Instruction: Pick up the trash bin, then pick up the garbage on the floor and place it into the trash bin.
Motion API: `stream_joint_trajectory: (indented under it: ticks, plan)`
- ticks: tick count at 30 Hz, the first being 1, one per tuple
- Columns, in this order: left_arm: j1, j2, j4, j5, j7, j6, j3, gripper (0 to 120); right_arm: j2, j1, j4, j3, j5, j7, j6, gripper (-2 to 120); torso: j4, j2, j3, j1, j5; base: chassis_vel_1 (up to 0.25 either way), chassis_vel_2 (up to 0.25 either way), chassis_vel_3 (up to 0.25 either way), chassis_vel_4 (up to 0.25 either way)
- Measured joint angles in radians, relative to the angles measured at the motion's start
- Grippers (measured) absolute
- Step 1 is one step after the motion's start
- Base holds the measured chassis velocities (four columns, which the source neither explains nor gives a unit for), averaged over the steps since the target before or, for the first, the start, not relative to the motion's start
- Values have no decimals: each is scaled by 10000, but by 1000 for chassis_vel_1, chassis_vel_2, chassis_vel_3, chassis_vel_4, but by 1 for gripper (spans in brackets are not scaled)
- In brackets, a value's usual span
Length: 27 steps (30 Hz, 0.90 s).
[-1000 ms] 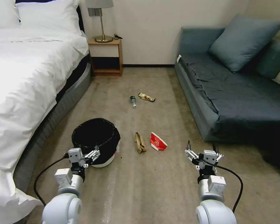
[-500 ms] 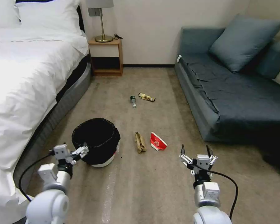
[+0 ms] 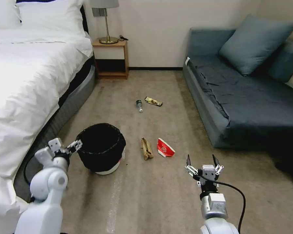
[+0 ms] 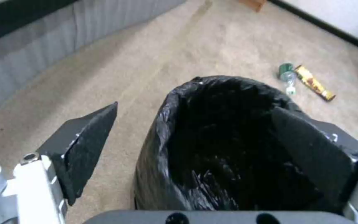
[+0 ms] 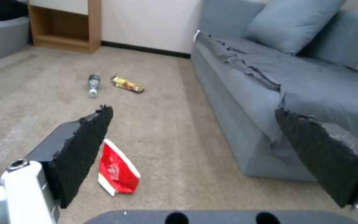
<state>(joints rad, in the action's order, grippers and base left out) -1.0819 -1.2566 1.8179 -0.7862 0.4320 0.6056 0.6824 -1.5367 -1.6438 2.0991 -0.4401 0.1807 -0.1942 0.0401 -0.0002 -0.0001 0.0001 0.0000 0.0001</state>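
Observation:
My gripper will bring the bag up still in place when it lifts the bin, because the black bag is folded over the trash bin's rim [image 3: 114,149].
The trash bin [image 3: 101,148], white with a black bag over its rim, stands on the carpet floor [image 3: 153,198] near the bed. My left gripper [image 3: 68,146] is open at the bin's left rim. In the left wrist view the bin [image 4: 228,137] sits between the spread fingers [image 4: 84,149]. My right gripper [image 3: 202,161] hangs open above bare carpet, short of the red-and-white carton [image 3: 165,148]. Other garbage lies nearby: tan paper strip [image 3: 146,149], green bottle [image 3: 139,105] and gold wrapper [image 3: 153,101]. The right wrist view shows the carton [image 5: 117,171], bottle [image 5: 93,84] and wrapper [image 5: 127,84].
A white bed [image 3: 22,81] runs along the left, close to the bin. A grey-blue sofa [image 3: 250,97] fills the right side. A wooden nightstand [image 3: 110,58] with a lamp stands at the far wall. Open carpet lies between bed and sofa.
My left arm swung out to the left and forward, bringing its gripper from the bin's near side to its left rim. My right gripper drew back toward me, still open.

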Motion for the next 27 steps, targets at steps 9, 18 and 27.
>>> stream_joint_trajectory:
  ticks: [9, 18, 27]
  plan:
    - [1232, 530, -1810, -841, 550, 402, -373, 100, 6, 64, -19, -131, 0, 10, -15, 100, 3, 1, 0, 0, -2, 0, 0, 0, 0]
    - [2345, 748, -3113, -1609, 773, 713, -1129, 99, -69, 204, -73, -113, -6, 20, -24, 100, 2, 0, 0, 1, -1, 0, 0, 0, 0]
    - [2931, 739, -3887, -2249, 1372, 1208, -1681, 97, -77, 249, -77, -262, -62, 21, -157, 100, 2, 0, 0, 0, -1, 0, 0, 0, 0]
